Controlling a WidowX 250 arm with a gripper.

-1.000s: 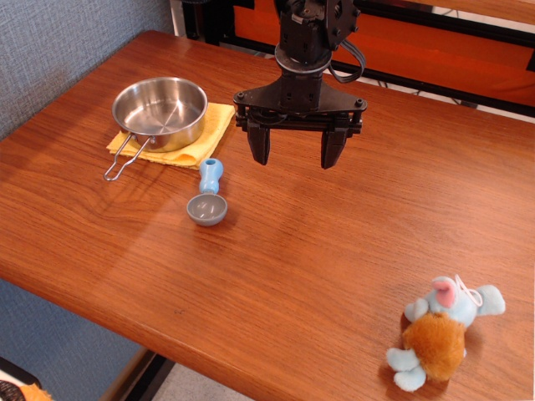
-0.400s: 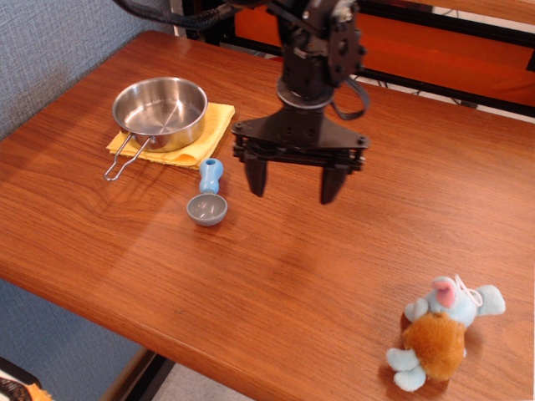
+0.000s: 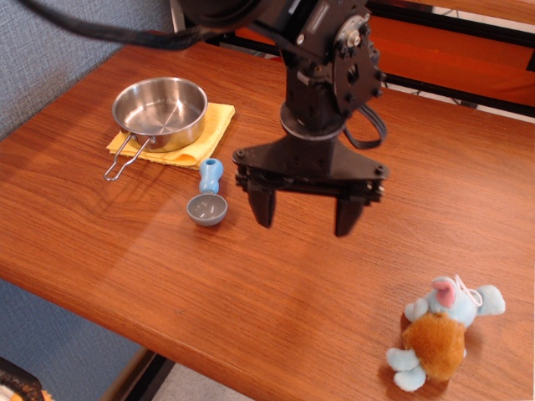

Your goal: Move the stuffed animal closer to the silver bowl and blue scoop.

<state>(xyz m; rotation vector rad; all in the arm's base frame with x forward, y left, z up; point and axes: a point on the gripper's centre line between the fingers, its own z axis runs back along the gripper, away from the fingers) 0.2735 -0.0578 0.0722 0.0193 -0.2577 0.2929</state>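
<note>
My gripper is going to carry the stuffed animal point(image 3: 439, 334). The light blue feet point(image 3: 406, 369) stick out past the orange-brown belly, so I expect them to keep poking out below my gripper.
The stuffed animal point(image 3: 443, 332), light blue with an orange-brown belly and pink ear, lies near the table's front right edge. The silver bowl point(image 3: 160, 111) with a folding wire handle sits on a yellow cloth at the back left. The blue scoop point(image 3: 207, 196) lies just in front of the cloth, cup toward the front. My black gripper point(image 3: 304, 215) hangs open and empty above the middle of the table, right of the scoop and well left of and behind the stuffed animal.
The yellow cloth point(image 3: 212, 127) lies under the bowl. The wooden table point(image 3: 100, 242) has a front edge running diagonally at lower left. A grey wall panel point(image 3: 50, 50) stands at left. An orange panel and black cables point(image 3: 468, 58) run along the back.
The gripper has moved forward and slightly right, toward the stuffed animal, staying open. The bowl, scoop and stuffed animal have not moved.
</note>
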